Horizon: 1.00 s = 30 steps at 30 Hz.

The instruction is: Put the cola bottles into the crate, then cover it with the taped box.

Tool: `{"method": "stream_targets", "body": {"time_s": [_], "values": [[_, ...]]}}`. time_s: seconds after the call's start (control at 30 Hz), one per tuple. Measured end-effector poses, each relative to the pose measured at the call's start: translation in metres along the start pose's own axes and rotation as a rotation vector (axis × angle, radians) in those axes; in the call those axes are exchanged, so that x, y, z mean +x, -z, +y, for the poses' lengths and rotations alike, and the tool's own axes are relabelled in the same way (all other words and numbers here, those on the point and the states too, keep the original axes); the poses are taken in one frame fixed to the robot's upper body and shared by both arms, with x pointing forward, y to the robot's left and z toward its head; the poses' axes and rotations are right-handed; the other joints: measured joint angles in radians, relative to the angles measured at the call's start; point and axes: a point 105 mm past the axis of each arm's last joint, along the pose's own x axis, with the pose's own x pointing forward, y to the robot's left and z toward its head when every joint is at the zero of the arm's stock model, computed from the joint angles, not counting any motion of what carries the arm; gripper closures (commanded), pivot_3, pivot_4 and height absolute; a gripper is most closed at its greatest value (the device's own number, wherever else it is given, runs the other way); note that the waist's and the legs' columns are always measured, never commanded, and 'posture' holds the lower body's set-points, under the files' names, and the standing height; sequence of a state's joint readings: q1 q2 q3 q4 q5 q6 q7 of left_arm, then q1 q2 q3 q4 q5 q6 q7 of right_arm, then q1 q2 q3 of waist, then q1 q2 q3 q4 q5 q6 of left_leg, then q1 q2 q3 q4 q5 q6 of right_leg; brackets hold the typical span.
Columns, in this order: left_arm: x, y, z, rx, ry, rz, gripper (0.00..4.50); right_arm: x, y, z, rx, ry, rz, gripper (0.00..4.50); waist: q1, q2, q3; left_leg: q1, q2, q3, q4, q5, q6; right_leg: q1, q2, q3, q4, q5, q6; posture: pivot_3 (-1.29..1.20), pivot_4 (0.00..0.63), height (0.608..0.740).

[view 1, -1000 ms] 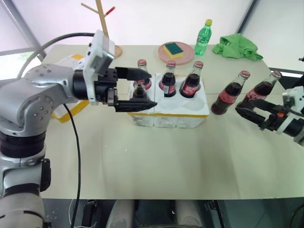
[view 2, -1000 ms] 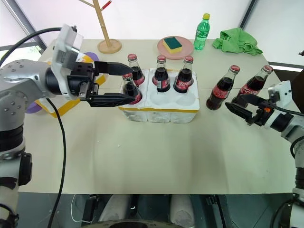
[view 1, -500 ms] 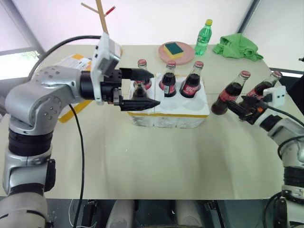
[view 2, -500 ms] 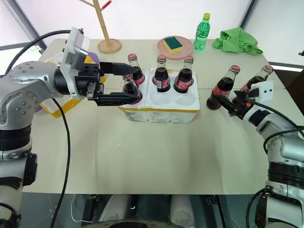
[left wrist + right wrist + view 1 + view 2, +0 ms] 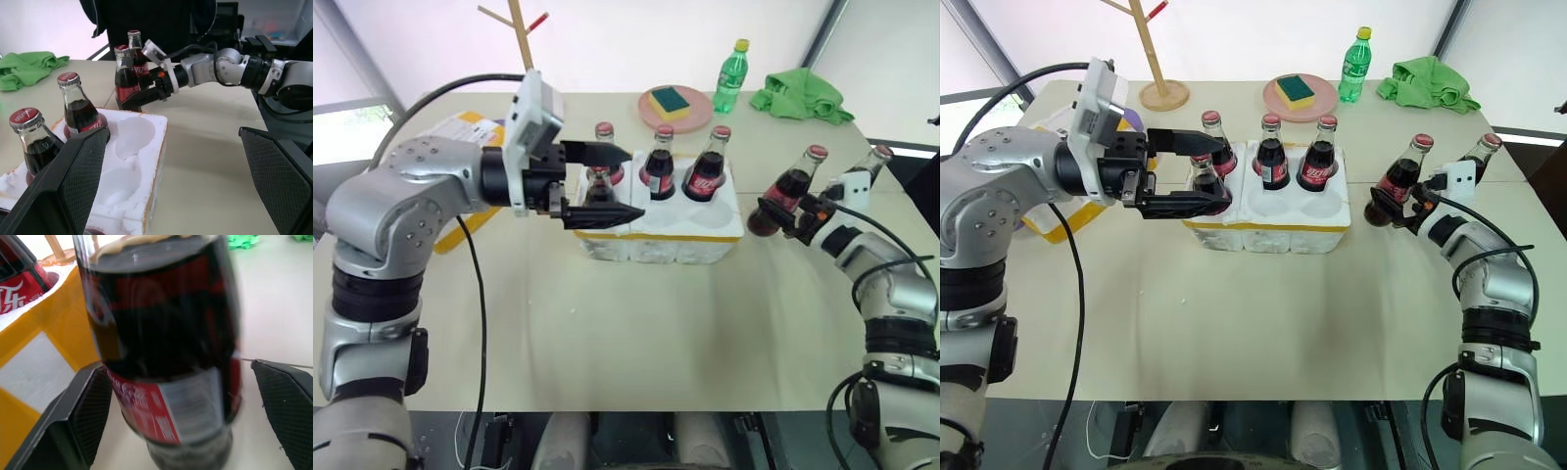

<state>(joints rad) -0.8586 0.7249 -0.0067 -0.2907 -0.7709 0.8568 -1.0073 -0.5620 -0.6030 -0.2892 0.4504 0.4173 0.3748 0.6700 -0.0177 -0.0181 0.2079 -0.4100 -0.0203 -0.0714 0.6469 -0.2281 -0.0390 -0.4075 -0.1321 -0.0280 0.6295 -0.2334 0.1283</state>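
Observation:
I expect the cola bottle (image 5: pixel 787 192) to sink partway and stand neck-up when I lower it in, because the crate's bottles (image 5: pixel 704 182) sit sunk to their red labels.
The white foam crate (image 5: pixel 662 227) with a yellow strip holds several cola bottles (image 5: pixel 659 166). My left gripper (image 5: pixel 619 183) hangs open over the crate's left end, and its fingers (image 5: pixel 73 171) stand wide on either side of the front-left bottle (image 5: pixel 598 187). Two more cola bottles stand on the table right of the crate. My right gripper (image 5: pixel 1386 207) is open around the lower body of the nearer one (image 5: pixel 166 357), its pads (image 5: pixel 286 406) clear of the glass. The other bottle (image 5: pixel 869 162) is behind that wrist. The taped box (image 5: pixel 462 125) lies at the left, mostly hidden by my left arm.
At the back stand a green plastic bottle (image 5: pixel 731 76), a pink plate (image 5: pixel 651 116) with a sponge, a green cloth (image 5: pixel 801 98) and a wooden stand (image 5: pixel 523 39). A person in dark clothes (image 5: pixel 156 24) is beyond the table's right side.
My right gripper has moved forward and left until its open fingers flank the nearer loose bottle. The left gripper has stayed over the crate.

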Motion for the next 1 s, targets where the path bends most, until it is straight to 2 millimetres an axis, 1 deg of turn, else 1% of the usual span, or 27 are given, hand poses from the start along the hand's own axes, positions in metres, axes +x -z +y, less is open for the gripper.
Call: {"method": "stream_targets", "body": {"time_s": [0.03,0.1,0.2,0.43,0.5,0.57,0.6,0.67,0.73,0.77,0.83,0.9,0.93,1.0], "values": [[0.000,0.000,0.000,0.000,-0.002,0.000,0.04,0.002,0.000,0.000,0.000,0.000,-0.004,0.00,0.000,0.000,0.000,0.000,0.000,0.000,0.000,0.000,0.000,0.000,0.000,0.000,0.000,0.000,0.000,0.00,0.150,0.740],[0.000,0.000,0.000,0.001,-0.006,0.000,0.00,0.006,0.000,0.001,0.008,-0.004,-0.013,0.53,0.000,0.000,0.000,0.000,0.000,0.000,0.000,0.000,0.000,0.000,0.000,0.000,0.000,0.000,0.000,0.00,0.150,0.740],[0.000,-0.001,0.000,0.006,-0.006,0.003,0.00,0.008,0.001,0.000,0.011,-0.003,-0.018,1.65,0.001,0.000,0.000,0.000,0.000,0.000,0.000,0.000,0.000,0.000,0.000,0.000,0.000,0.000,0.000,0.00,0.150,0.740],[-0.001,0.005,-0.001,-0.009,-0.013,0.011,0.00,0.005,-0.001,0.003,0.027,-0.042,-0.016,1.62,-0.001,0.002,0.001,0.000,0.000,0.000,-0.001,0.000,0.000,-0.001,0.000,0.000,0.000,0.000,0.000,0.00,0.150,0.740],[-0.002,0.005,-0.002,-0.006,-0.016,0.015,0.00,0.001,-0.006,0.002,0.033,-0.054,-0.012,1.62,0.000,0.004,0.003,0.000,0.000,0.000,-0.001,0.000,0.000,-0.001,0.000,0.000,0.000,0.000,0.000,0.00,0.150,0.740],[-0.005,0.006,-0.003,-0.013,-0.023,0.019,0.00,-0.004,-0.021,0.001,0.015,-0.075,-0.029,1.62,0.001,0.008,0.005,0.000,0.000,0.001,-0.001,0.000,0.000,-0.001,0.000,0.001,0.000,0.000,0.000,0.00,0.150,0.740],[-0.009,0.007,-0.004,-0.019,-0.028,0.022,0.00,-0.006,-0.032,0.003,0.004,-0.096,-0.041,1.62,0.000,0.010,0.006,-0.001,0.000,0.001,-0.001,0.000,0.000,-0.002,0.000,0.001,0.000,0.000,0.000,0.00,0.150,0.740],[-0.013,0.011,-0.006,-0.038,-0.028,0.044,0.00,-0.010,-0.067,0.012,-0.047,-0.154,-0.088,1.62,-0.005,0.013,0.008,-0.001,0.000,0.002,-0.001,0.000,0.000,-0.003,0.000,0.002,0.001,0.000,0.000,0.00,0.150,0.740],[-0.015,0.012,-0.011,-0.041,-0.018,0.049,0.00,-0.014,-0.098,0.029,-0.079,-0.239,-0.146,1.62,-0.009,0.013,0.008,-0.001,0.001,0.002,-0.003,0.000,0.000,-0.004,0.001,0.003,0.001,0.000,0.000,0.00,0.150,0.740],[-0.018,0.013,-0.012,-0.043,-0.022,0.051,0.00,-0.018,-0.117,0.047,-0.101,-0.325,-0.185,1.62,-0.012,0.013,0.008,-0.001,0.001,0.002,-0.003,0.000,0.000,-0.004,0.001,0.002,0.001,0.000,0.000,0.00,0.150,0.740],[-0.022,0.012,-0.011,-0.040,-0.037,0.057,0.00,-0.024,-0.138,0.076,-0.132,-0.466,-0.239,1.62,-0.015,0.013,0.008,-0.001,0.002,0.001,-0.003,0.000,0.000,-0.003,0.002,0.002,0.000,0.000,0.000,0.00,0.150,0.740],[-0.025,0.012,-0.011,-0.038,-0.049,0.061,0.00,-0.030,-0.147,0.102,-0.156,-0.588,-0.256,1.62,-0.015,0.012,0.008,-0.001,0.002,0.001,-0.003,0.000,0.000,-0.003,0.002,0.002,0.000,0.000,0.000,0.00,0.150,0.740],[-0.027,0.014,-0.011,-0.043,-0.061,0.067,0.00,-0.030,-0.147,0.115,-0.159,-0.651,-0.249,1.62,-0.016,0.012,0.008,-0.001,0.002,0.001,-0.002,0.000,0.000,-0.002,0.002,0.002,0.000,0.000,0.000,0.00,0.150,0.740],[-0.028,0.014,-0.010,-0.043,-0.076,0.064,0.00,-0.026,-0.142,0.133,-0.145,-0.733,-0.237,1.62,-0.015,0.011,0.009,-0.001,0.002,0.001,-0.001,0.000,0.000,-0.002,0.002,0.002,0.000,0.000,0.000,0.00,0.150,0.740]]}}
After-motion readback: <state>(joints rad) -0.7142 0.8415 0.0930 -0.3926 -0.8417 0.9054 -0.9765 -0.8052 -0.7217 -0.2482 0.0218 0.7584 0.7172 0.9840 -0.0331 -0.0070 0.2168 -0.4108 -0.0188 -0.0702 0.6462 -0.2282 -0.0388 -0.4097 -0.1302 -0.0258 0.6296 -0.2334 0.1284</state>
